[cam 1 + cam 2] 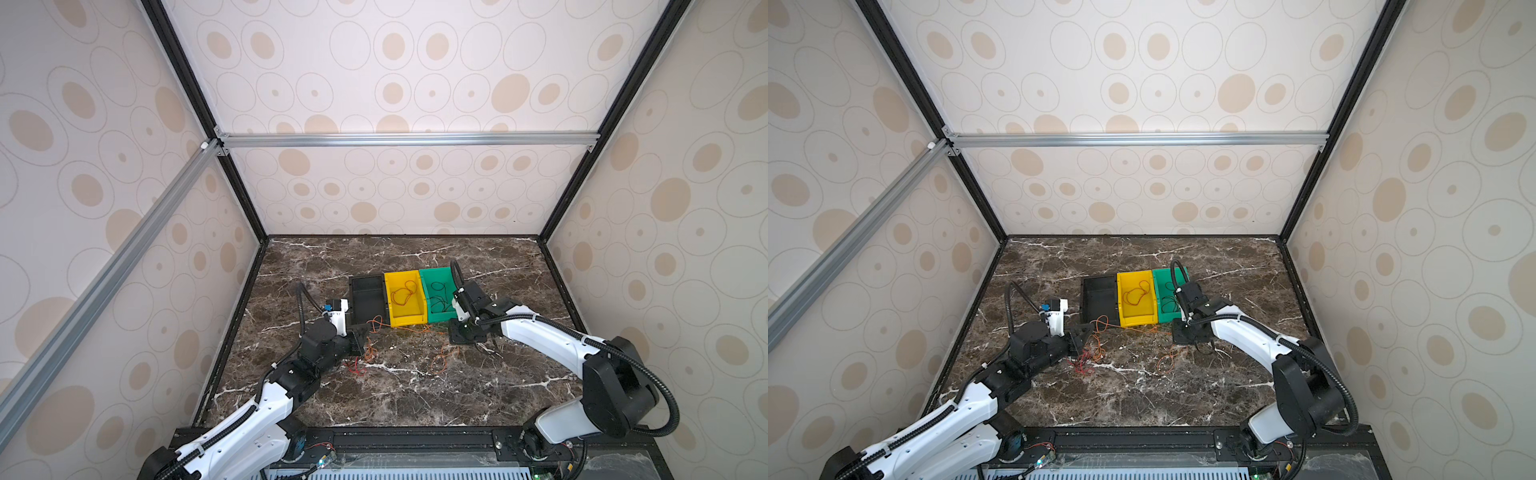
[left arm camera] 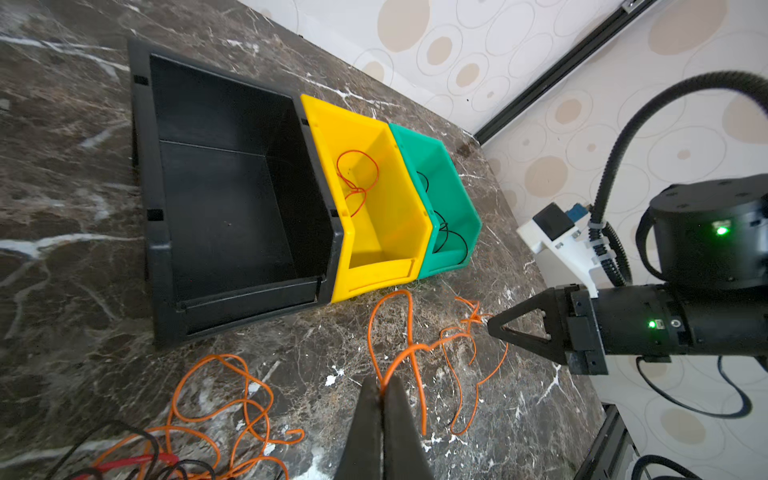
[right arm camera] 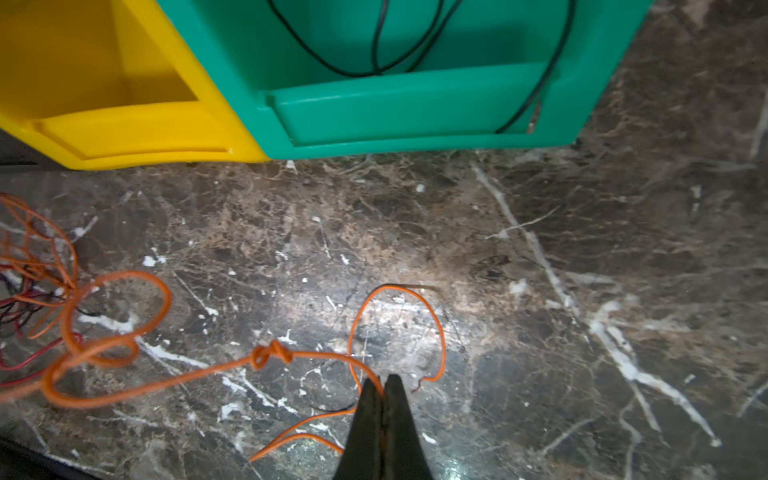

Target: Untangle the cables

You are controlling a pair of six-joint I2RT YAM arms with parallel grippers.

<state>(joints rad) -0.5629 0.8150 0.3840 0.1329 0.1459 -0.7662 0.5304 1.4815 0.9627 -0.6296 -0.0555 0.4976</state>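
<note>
The orange cable (image 2: 436, 345) reaches out clear of the pile in front of the green bin, so my right gripper should lift it back over the empty black bin (image 1: 368, 299).
Several thin cables lie tangled on the marble table (image 1: 415, 395) in front of three bins. An orange cable (image 2: 409, 328) rises into my left gripper (image 2: 381, 384), which is shut on it. In a top view the left gripper (image 1: 365, 329) sits just left of the black bin's front. My right gripper (image 3: 382, 380) is shut on an orange cable with a tight knot (image 3: 270, 353) a short way along it. In a top view the right gripper (image 1: 456, 337) hangs before the green bin. Orange, red and black strands (image 2: 187, 453) pile by the left arm.
A black bin (image 1: 353, 291), a yellow bin (image 1: 388, 278) holding an orange cable (image 1: 403, 293), and a green bin (image 1: 426, 274) holding a black cable (image 1: 438, 297) stand side by side mid-table. Patterned walls and a black frame enclose the table.
</note>
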